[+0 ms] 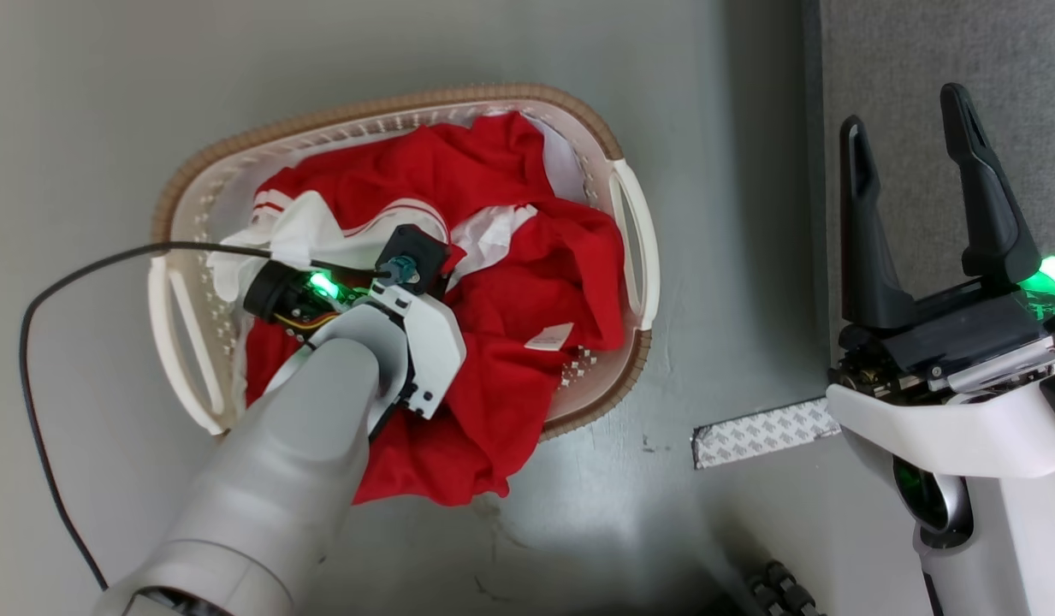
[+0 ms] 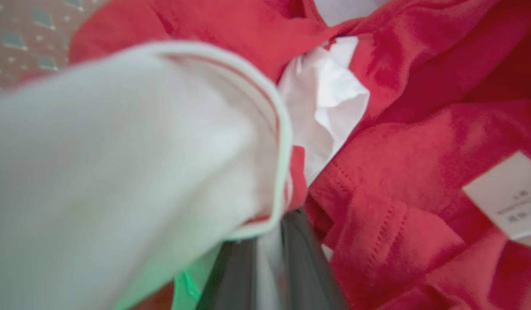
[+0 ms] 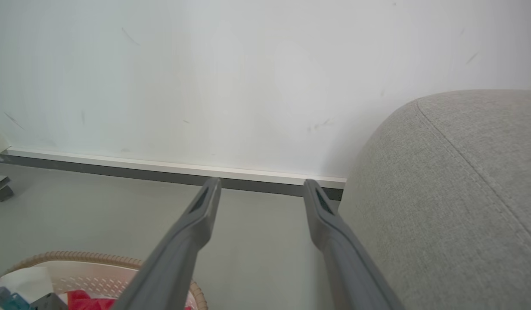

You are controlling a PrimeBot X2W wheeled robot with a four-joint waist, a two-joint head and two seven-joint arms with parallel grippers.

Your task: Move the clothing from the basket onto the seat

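Note:
I expect a flat white layer to show underneath when I lift the white and red cloth (image 1: 323, 228), because smooth white (image 1: 566, 162) peeks out at the basket's far corner.
The basket (image 1: 390, 107) stands on the grey floor, heaped with the clothing (image 1: 527, 282), red cloth mixed with white pieces; a red fold hangs over its near rim. My left arm (image 1: 322, 402) reaches down into the heap. In the left wrist view my left gripper (image 2: 269, 241) has its dark fingers close together, pinching a white piece with red trim (image 2: 140, 150) that drapes over them. Red cloth (image 2: 420, 129) lies beyond. My right gripper (image 1: 905, 107) is open and empty, beside the seat (image 1: 921, 43). The right wrist view shows that gripper (image 3: 262, 183), the seat (image 3: 454, 193) and the basket rim (image 3: 97, 258).
A strip of patterned tape (image 1: 762, 432) lies on the floor between basket and seat. A black cable (image 1: 31, 342) loops over the floor at the left of the basket. A white wall with a dark skirting (image 3: 162, 172) stands behind.

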